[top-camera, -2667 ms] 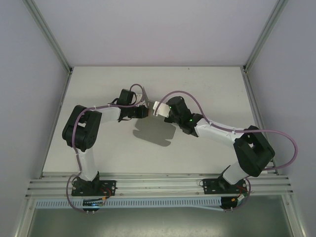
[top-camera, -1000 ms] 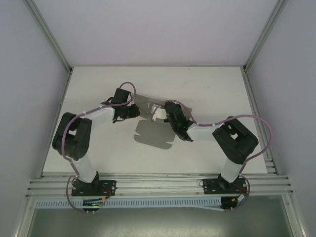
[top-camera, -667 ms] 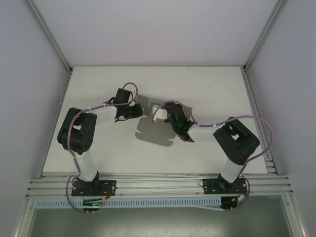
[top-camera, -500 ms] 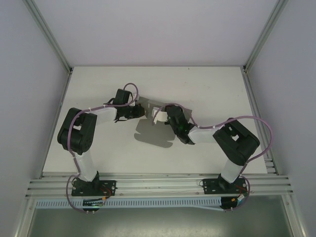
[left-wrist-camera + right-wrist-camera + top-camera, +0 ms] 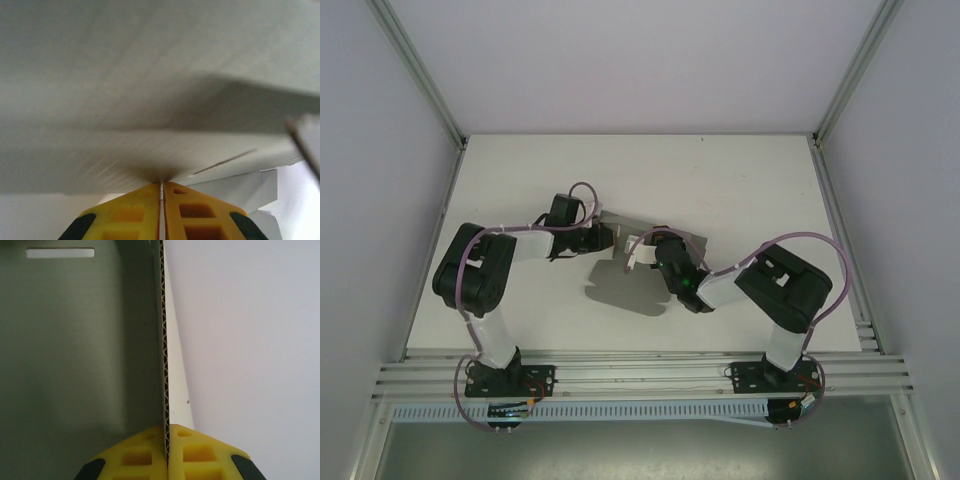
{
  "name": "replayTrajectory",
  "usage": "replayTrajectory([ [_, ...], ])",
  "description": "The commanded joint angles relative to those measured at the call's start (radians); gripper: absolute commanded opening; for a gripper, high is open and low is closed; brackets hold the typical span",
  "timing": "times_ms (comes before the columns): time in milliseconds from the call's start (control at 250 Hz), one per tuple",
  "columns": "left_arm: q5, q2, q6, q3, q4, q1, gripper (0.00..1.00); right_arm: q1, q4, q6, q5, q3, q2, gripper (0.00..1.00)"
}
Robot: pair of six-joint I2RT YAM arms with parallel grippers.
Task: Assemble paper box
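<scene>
My left gripper should back off, open and bring its fingers around the flap's edge (image 5: 303,142), because its closed fingers are pressing the grey panel (image 5: 161,167) beside the flap.
The paper box (image 5: 626,222) is a grey corrugated card sheet, held between both arms, with its round-cornered lid panel spreading toward the near edge. My left gripper (image 5: 609,238) is shut empty against its left side; in the left wrist view the closed yellow fingers (image 5: 135,210) press against the card (image 5: 150,100), which spreads overhead. My right gripper (image 5: 642,253) is shut on the right part. In the right wrist view the card's fluted edge (image 5: 162,340) runs straight up from between the fingertips (image 5: 166,429), and a grey panel (image 5: 75,340) with a slot (image 5: 60,253) stands to its left.
The white table (image 5: 740,180) lies inside an aluminium frame with slanted posts at the back left (image 5: 420,75) and back right (image 5: 855,75). A rail (image 5: 640,375) with both arm bases runs along the near edge. Purple cables loop over both arms.
Both grippers and the card have moved toward the near edge and a little left. The right arm is still bent at the elbow. The left jaws stayed shut, with no card between them.
</scene>
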Motion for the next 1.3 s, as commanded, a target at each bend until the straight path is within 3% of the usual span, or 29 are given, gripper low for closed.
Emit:
replayTrajectory([
  [0,-0.063,-0.097,0.000,-0.032,-0.032,-0.005,0.11,-0.011,-0.004,-0.015,-0.065,-0.001,-0.035,0.00],
  [204,-0.325,-0.256,-0.018,-0.015,-0.272,-0.003,0.19,-0.040,-0.020,-0.065,-0.063,0.033,-0.050,0.00],
  [272,-0.379,-0.287,-0.009,0.017,-0.320,-0.001,0.27,-0.043,-0.007,-0.081,-0.062,0.034,-0.039,0.00],
  [396,-0.420,-0.283,0.001,0.124,-0.367,0.002,0.27,-0.040,-0.024,-0.070,-0.067,0.038,-0.038,0.00],
  [500,-0.389,-0.233,0.019,0.192,-0.359,0.004,0.25,-0.040,-0.016,-0.076,-0.065,0.041,-0.034,0.00],
  [743,-0.101,-0.109,0.098,0.252,-0.295,0.001,0.08,-0.050,0.015,-0.059,-0.048,0.063,-0.016,0.00],
  [855,-0.003,-0.053,0.103,0.222,-0.232,-0.005,0.07,-0.087,0.084,-0.078,-0.055,0.089,0.018,0.00],
  [1135,-0.024,0.037,0.096,0.308,-0.192,-0.006,0.08,-0.134,0.077,-0.150,-0.179,0.135,0.074,0.00],
  [1299,-0.025,0.097,0.092,0.334,-0.193,-0.006,0.05,-0.141,0.279,-0.280,-0.181,0.137,0.208,0.00],
])
